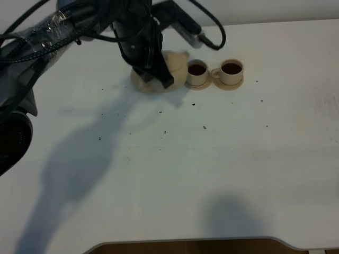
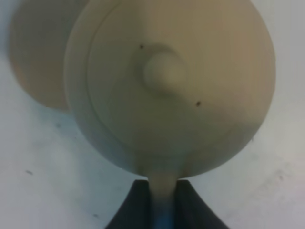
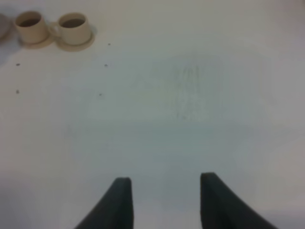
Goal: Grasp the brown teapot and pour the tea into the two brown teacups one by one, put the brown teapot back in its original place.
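Note:
I should use my left gripper to bring the brown teapot [image 1: 177, 62] back over the tan saucer [image 1: 144, 85] before lowering it, because the teapot hangs off the middle of its saucer, close against the near teacup.
The beige teapot [image 1: 175, 62] [image 2: 167, 86] is held by its loop handle [image 2: 163, 188] in my shut left gripper [image 1: 161, 76] [image 2: 163, 202]. It is upright, lid knob on top. The wide tan saucer [image 1: 144, 84] [image 2: 35, 57] lies partly under the pot and sticks out to one side. I cannot tell whether the pot touches it. The two beige teacups [image 1: 197, 71] [image 1: 231, 70] stand on small saucers just right of the pot, both holding dark tea. They also show in the right wrist view [image 3: 31, 26] [image 3: 74, 27]. My right gripper [image 3: 164, 200] is open and empty over bare table.
The left arm [image 1: 63, 32] and its cables reach in from the upper left and cast a large shadow on the white table [image 1: 212, 169]. Small dark specks [image 1: 204, 127] lie in front of the cups. The table's front edge [image 1: 185, 242] runs along the bottom.

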{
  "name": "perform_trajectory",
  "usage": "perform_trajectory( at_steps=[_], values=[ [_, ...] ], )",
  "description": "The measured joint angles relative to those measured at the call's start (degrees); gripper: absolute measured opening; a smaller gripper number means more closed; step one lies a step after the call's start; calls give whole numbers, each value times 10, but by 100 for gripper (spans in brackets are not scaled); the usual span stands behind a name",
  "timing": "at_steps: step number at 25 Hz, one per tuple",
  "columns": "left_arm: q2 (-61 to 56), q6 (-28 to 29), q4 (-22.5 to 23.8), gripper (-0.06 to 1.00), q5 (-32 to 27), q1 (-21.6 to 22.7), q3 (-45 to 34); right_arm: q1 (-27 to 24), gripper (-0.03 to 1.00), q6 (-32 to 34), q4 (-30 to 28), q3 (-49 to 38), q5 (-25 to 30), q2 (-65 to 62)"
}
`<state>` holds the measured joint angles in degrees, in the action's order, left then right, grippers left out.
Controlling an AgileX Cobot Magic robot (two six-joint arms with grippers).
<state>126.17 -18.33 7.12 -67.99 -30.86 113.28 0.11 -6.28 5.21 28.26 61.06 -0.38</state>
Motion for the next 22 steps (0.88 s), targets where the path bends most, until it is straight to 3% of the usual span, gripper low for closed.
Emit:
perform_trajectory(
  at_steps=[5,12,22],
  values=[
    [5,5,-20,10,59,0,-59,0,36,0,0,0,0,0],
    [-25,19,-13,10,85,5,-64,0,36,0,0,0,0,0],
    [-40,126,-24,10,121,82,-64,0,36,0,0,0,0,0]
  ],
)
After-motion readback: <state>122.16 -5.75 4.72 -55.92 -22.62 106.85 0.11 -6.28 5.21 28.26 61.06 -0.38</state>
